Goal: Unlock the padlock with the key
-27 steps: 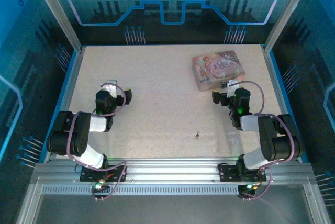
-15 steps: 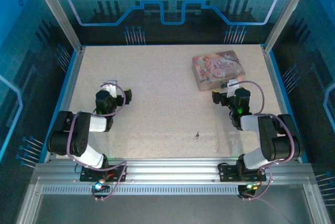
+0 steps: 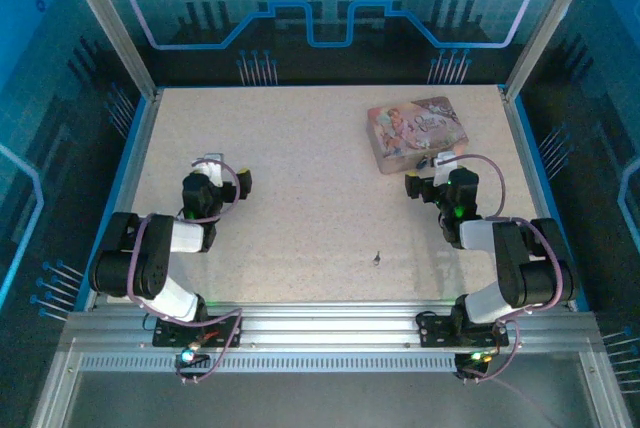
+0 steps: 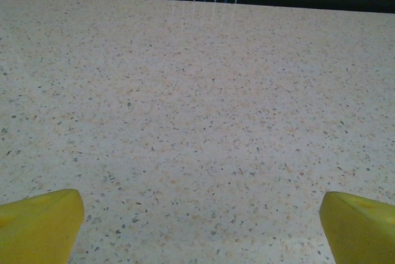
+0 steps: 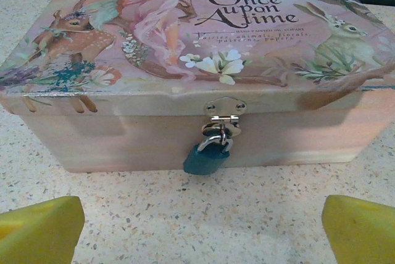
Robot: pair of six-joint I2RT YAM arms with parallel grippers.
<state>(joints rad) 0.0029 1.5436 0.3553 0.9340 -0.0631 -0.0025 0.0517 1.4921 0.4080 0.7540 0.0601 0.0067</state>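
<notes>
The tin [image 3: 418, 132] is in the back corner, far from the robot's left gripper, so both grippers should take hold of its ends [image 3: 375, 142] and bring it to the middle before unlocking.
A small padlock [image 5: 207, 156] with a teal body and a silver shackle hangs from the hasp on the front of a pink picture-printed tin [image 5: 203, 36]. In the top view the tin [image 3: 417, 131] sits at the back right. The key [image 3: 376, 258] is a tiny dark sliver lying on the table near the front middle. My right gripper [image 5: 203, 214] is open, a short way in front of the padlock, with nothing between its yellow fingertips [image 5: 43, 227]. My left gripper [image 4: 200, 214] is open over bare tabletop at the left [image 3: 225, 174].
The speckled table [image 3: 300, 168] is ringed by a blue rim and metal posts with dark walls printed with blue circuit patterns. Both arms are folded back near their bases at the front edge. Open tabletop lies between the two grippers and around the key.
</notes>
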